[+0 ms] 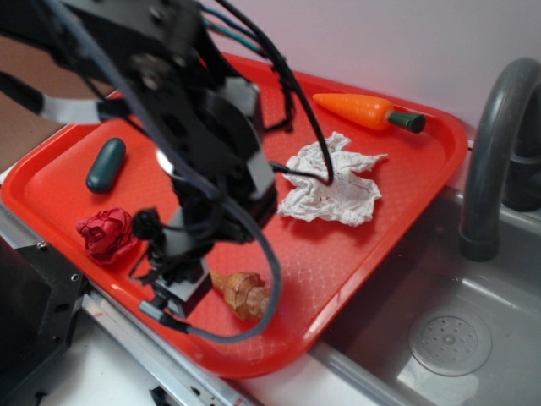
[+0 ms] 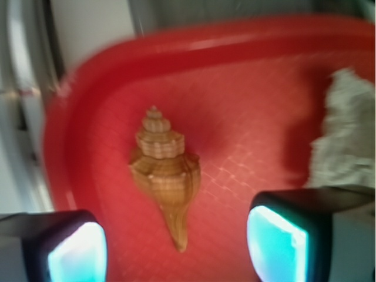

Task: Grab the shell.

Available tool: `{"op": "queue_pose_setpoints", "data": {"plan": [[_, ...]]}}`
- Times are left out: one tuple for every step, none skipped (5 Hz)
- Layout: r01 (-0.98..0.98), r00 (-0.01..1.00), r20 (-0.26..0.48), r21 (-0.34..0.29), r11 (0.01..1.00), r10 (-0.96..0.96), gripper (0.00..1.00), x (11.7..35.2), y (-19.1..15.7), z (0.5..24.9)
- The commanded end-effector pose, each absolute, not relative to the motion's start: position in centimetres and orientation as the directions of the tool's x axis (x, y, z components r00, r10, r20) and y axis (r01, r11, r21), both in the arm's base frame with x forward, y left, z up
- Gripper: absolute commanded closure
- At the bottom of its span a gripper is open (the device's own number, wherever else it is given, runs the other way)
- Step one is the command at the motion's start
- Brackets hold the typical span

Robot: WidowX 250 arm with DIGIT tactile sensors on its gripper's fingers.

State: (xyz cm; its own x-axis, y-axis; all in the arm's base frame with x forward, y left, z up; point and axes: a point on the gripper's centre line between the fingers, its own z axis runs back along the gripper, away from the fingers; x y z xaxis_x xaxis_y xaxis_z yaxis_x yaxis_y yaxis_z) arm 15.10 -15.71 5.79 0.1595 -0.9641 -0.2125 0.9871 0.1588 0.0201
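Observation:
The shell's long tail (image 2: 177, 226) gets thinner away from the shell's ridged body. The shell will tilt tail-down between my gripper's fingers when I pick it up.
The shell (image 2: 164, 170) is tan-brown and ridged, lying flat on the red tray (image 2: 247, 88) with its pointed tail toward me. In the exterior view the shell (image 1: 241, 290) lies near the tray's front edge, partly behind a black cable. My gripper (image 2: 176, 247) is open, its two pads standing wide on either side of the shell's tail, not touching it. From outside, the gripper (image 1: 182, 292) hangs just left of the shell, low over the tray.
On the tray (image 1: 363, 220) lie an orange toy carrot (image 1: 365, 110), a crumpled white cloth (image 1: 334, 182), a dark green oblong piece (image 1: 106, 163) and a red crumpled object (image 1: 107, 234). A grey sink (image 1: 448, 338) and faucet (image 1: 490, 161) stand to the right.

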Motion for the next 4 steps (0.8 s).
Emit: {"op": "queue_pose_setpoints", "data": {"plan": [[0.987,0.143,-0.325,0.120,0.109,-0.935,0.00,15.4,-15.7,5.5],[0.995,0.086,-0.357,0.080,0.062,-0.930,0.00,15.8,-16.6,4.6],[0.997,0.068,-0.353,0.042,0.057,-0.933,0.00,15.8,-17.3,3.9],[0.995,0.005,-0.343,-0.095,0.040,-0.939,0.00,14.9,-17.4,3.4]]}}
